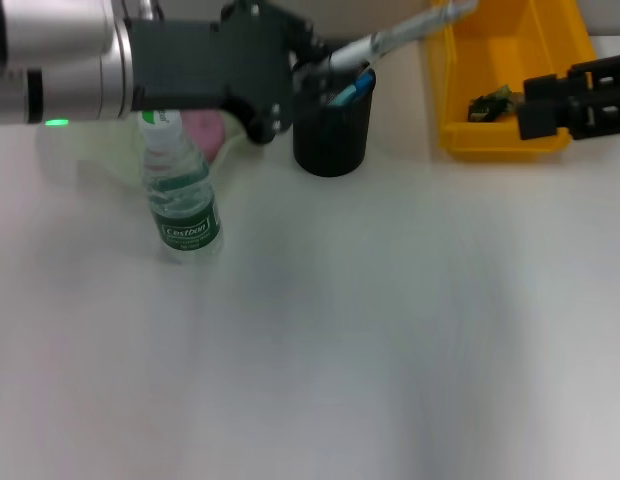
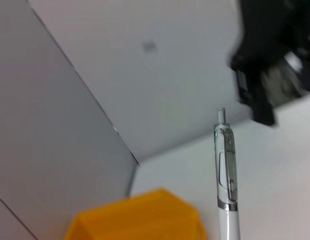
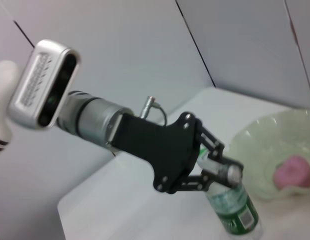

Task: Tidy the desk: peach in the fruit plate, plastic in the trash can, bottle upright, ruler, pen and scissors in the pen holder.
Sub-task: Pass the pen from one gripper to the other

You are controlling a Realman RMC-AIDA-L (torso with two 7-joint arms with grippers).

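Note:
The robot's left gripper is holding the slanting pen by its lower end [image 1: 352, 54], so it should turn the pen upright to let the right gripper take the clip end [image 1: 452, 13].
My left gripper [image 1: 312, 66] is shut on a white and clear pen [image 1: 410, 28], held slanting just above the black pen holder [image 1: 332, 135]. The pen's lower end is in my left gripper, above the holder's rim. A blue-tipped item [image 1: 356, 88] stands inside the holder. The right wrist view shows the same left gripper [image 3: 221, 170] closed round the pen. The clear bottle [image 1: 182, 200] with a green label stands upright in front of the pale fruit plate [image 1: 105, 155], which holds the pink peach [image 1: 204, 127]. My right gripper [image 1: 538, 106] hangs over the yellow trash can [image 1: 510, 140], beside a dark piece of plastic [image 1: 490, 104] inside it.
The trash can sits at the back right, close to the pen holder. A grey wall corner rises behind the desk in both wrist views. The white desk stretches wide in front of the bottle.

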